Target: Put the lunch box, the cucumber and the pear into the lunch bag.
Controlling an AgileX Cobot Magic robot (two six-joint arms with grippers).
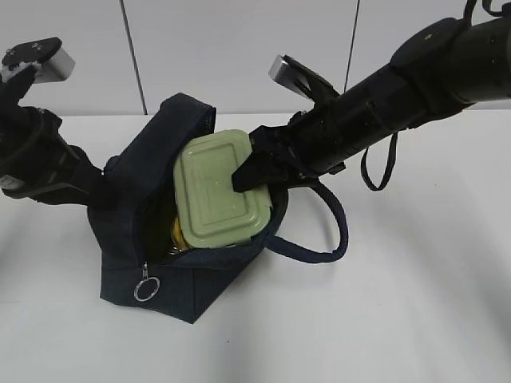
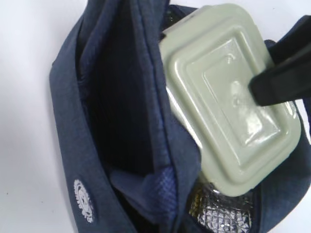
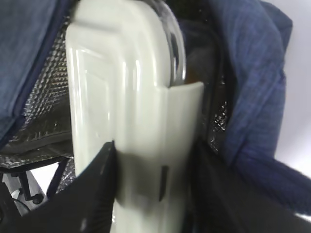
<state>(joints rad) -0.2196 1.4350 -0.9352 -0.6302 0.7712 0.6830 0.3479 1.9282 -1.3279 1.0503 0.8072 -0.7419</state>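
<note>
I should use my right gripper to let go of the lunch box and pull up the lunch bag's side [image 1: 279, 209] next to the loop handle, because the lunch box is leaning over the lunch bag's sagging rim [image 1: 239, 249].
The navy lunch bag [image 1: 132, 209] stands open on the white table. My right gripper [image 1: 249, 174] is shut on the sage-green-lidded lunch box [image 1: 214, 190] and holds it tilted, its lower end inside the bag's mouth. In the right wrist view the fingers [image 3: 97, 187] clamp the box [image 3: 121, 87] edge-on, with the bag [image 3: 252, 73] around it. My left gripper [image 1: 101, 190] grips the bag's left wall; its fingers are hidden in the fabric [image 2: 116, 97]. The box [image 2: 228, 97] also shows there. A yellow patch, the pear [image 1: 177, 234], shows under the box. The cucumber is hidden.
The bag's ring pull [image 1: 147, 289] hangs at its front corner. The padded loop handle [image 1: 339, 231] sticks out to the right of the bag. Silvery lining [image 2: 221, 213] shows below the box. A white wall stands behind the table.
</note>
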